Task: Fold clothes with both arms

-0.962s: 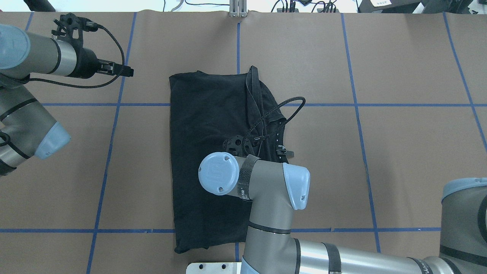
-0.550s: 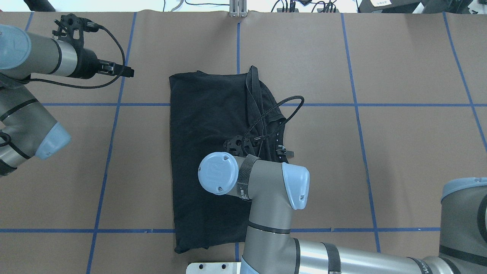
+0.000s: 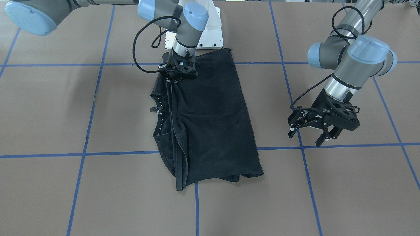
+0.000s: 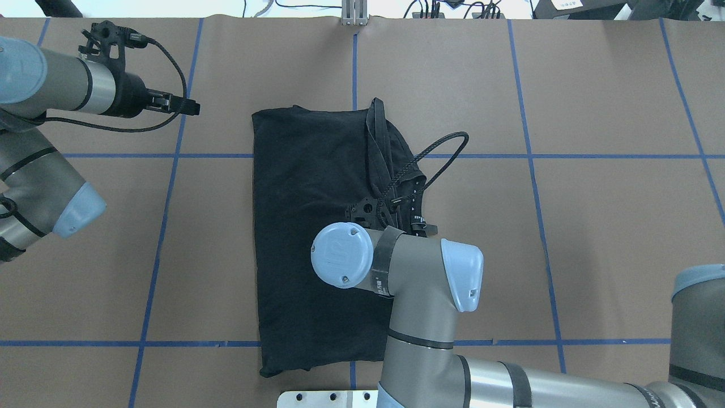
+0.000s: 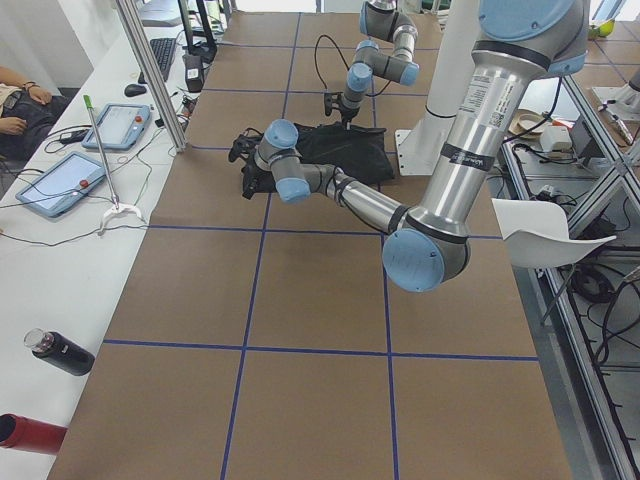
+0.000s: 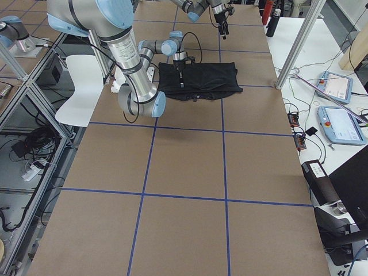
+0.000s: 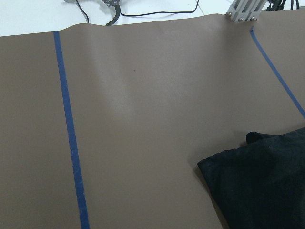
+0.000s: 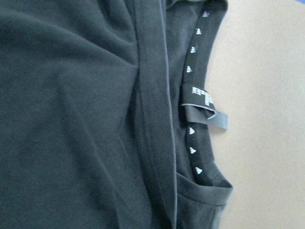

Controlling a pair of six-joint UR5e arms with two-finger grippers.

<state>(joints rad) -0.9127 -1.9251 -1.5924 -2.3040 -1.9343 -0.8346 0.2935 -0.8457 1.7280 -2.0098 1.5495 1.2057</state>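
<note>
The T-shirt's folded band gathers in a ridge (image 3: 177, 127) short of the collar side, so my right gripper should pull it toward the grey tag's side (image 3: 156, 110) to flatten it.
The clothes, a black T-shirt (image 4: 306, 226), lie folded lengthwise in the middle of the table, also seen in the front-facing view (image 3: 210, 124). A folded sleeve band and the collar lie along its right side. My right gripper (image 3: 172, 79) points straight down onto that band near the collar, its tips against the cloth. I cannot tell whether its fingers grip the cloth. The right wrist view shows the collar with its grey tag (image 8: 207, 112) close up. My left gripper (image 3: 306, 137) hangs open and empty above bare table, well clear of the shirt's left edge (image 7: 267, 186).
In the front-facing view, the white pedestal base (image 3: 210, 36) stands just behind the shirt's far end. Blue tape lines (image 4: 170, 187) grid the brown table. A side bench in the exterior left view holds tablets (image 5: 60, 185) and bottles (image 5: 60, 352). A person's arm (image 5: 15, 100) rests there.
My right wrist has shifted a little to the right over the shirt, and its cable loop has swung outward. The shirt and the left arm look the same.
</note>
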